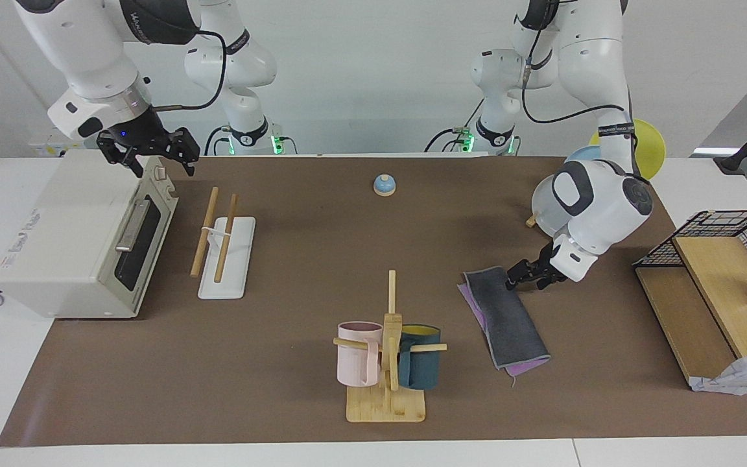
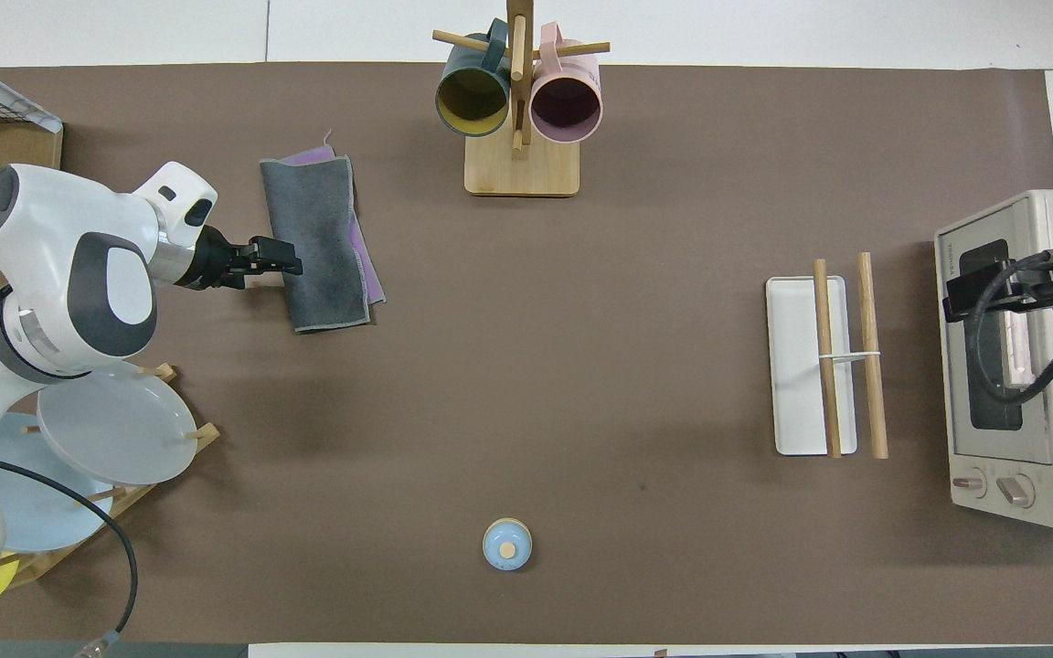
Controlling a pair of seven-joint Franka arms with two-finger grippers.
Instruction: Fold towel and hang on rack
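Note:
I expect the towel (image 2: 312, 247) to hang down with its folded layers together when I lift it, because the purple layer (image 2: 368, 272) shows from under its grey side.
The towel (image 1: 506, 318) (image 2: 316, 242) lies folded flat on the brown mat, dark grey face up, with purple showing along its edges. My left gripper (image 1: 521, 280) (image 2: 280, 268) is low beside the towel's corner nearest the robots, on the side toward the left arm's end of the table. It is open and holds nothing. The rack (image 1: 234, 259) (image 2: 796, 366), two wooden dowels on a white base, stands toward the right arm's end, next to the toaster oven. My right gripper (image 1: 153, 162) (image 2: 954, 297) waits open over the toaster oven.
A mug tree (image 1: 386, 350) with two mugs stands beside the towel. A toaster oven (image 1: 75, 240), a blue bell (image 1: 384, 185), a plate stand (image 2: 106, 429) with plates, a wire basket on a wooden shelf (image 1: 717, 272) and a white patterned cloth (image 1: 736, 376) ring the mat.

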